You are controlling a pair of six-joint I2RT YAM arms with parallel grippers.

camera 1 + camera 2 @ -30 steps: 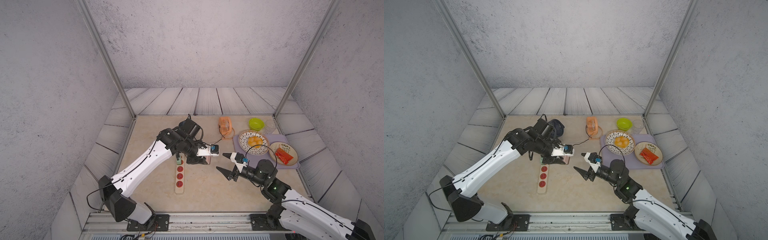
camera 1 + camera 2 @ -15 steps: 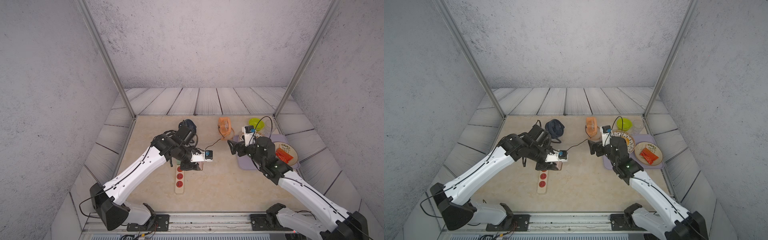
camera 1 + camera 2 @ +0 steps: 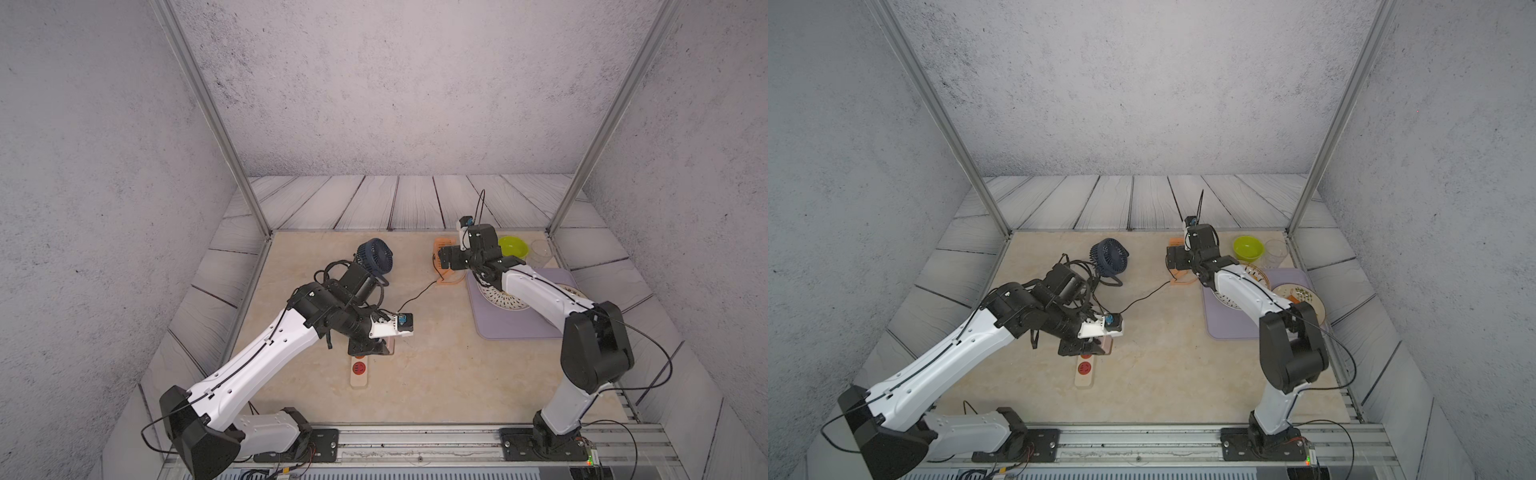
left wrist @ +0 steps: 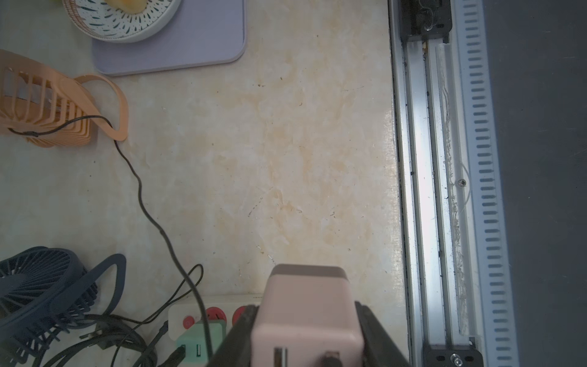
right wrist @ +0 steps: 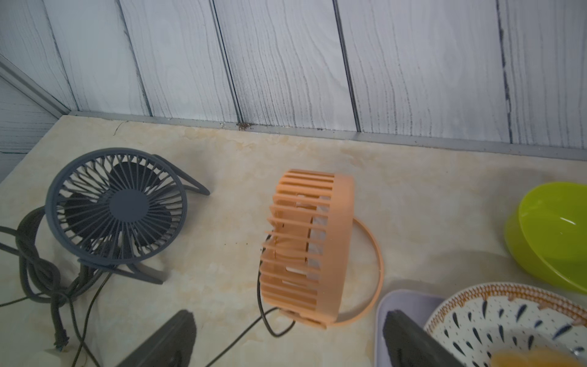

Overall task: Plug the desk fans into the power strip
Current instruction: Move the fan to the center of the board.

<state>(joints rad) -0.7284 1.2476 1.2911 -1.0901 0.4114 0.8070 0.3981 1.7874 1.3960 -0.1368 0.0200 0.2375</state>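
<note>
My right gripper faces little slack in the black cord between the orange fan and pink plug, so it should first move the fan nearer the power strip.
The cream power strip with red sockets lies at the front left of the table, its far end under my left gripper. That gripper is shut on a pink plug block, held just above the strip. A green adapter sits in the strip beside it. A thin black cord runs from the pink plug to the orange desk fan at the back. My right gripper is open right next to the orange fan, with nothing between its fingers.
A dark blue fan with a bundle of thick black cord stands behind the left arm. A lilac mat carries patterned plates on the right. A green bowl and a clear cup are at the back right.
My right arm has swung from the front middle of the table to the orange fan at the back and kept its jaws open. The left gripper has shifted slightly toward the front over the strip.
</note>
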